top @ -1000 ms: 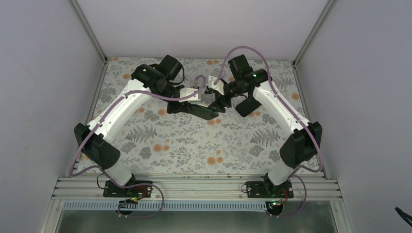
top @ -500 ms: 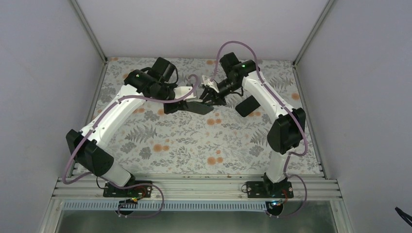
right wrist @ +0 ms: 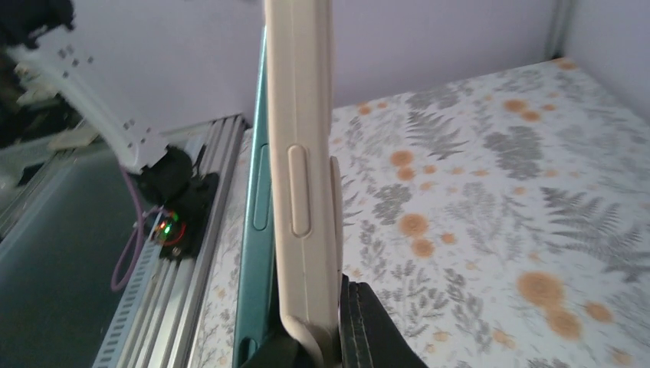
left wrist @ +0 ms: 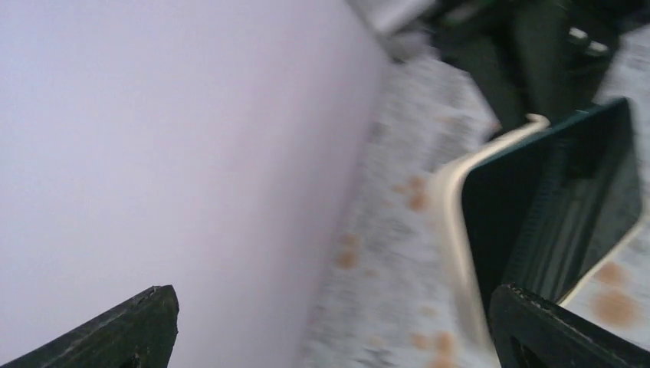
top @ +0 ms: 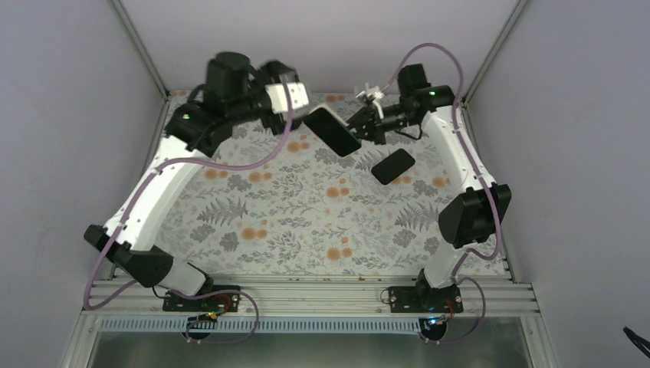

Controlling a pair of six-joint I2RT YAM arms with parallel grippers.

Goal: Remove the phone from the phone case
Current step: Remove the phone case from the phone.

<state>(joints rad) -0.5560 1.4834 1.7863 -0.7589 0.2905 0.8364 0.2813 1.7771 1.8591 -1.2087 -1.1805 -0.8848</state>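
I should bring my left gripper around and pinch the phone's proud teal edge [right wrist: 257, 249], because the cream case rim [left wrist: 451, 230] wraps the phone's end nearest my left gripper.
The phone [top: 334, 131] shows as a dark slab held above the table at the back centre. My right gripper [top: 365, 123] is shut on its right end. In the right wrist view the cream phone case [right wrist: 305, 153] stands edge-on, with the phone's teal edge [right wrist: 257, 230] standing proud of it on the left, and my right gripper [right wrist: 322, 341] pinches both at the bottom. My left gripper [top: 296, 106] hangs open just left of the phone. In the left wrist view the left gripper [left wrist: 337, 330] has nothing between its fingers, and the phone's dark screen [left wrist: 552, 192] lies to the right inside the cream case rim [left wrist: 452, 222].
A dark flat rectangular object [top: 393, 165] lies on the floral table [top: 306, 222] under the right forearm. Grey walls close the back and both sides, and the back wall [left wrist: 169, 153] is close to the left gripper. An aluminium rail [top: 306, 295] runs along the near edge.
My left gripper has opened, let go of the phone and risen toward the back left. My right gripper has shut on the cased phone and lifted it higher.
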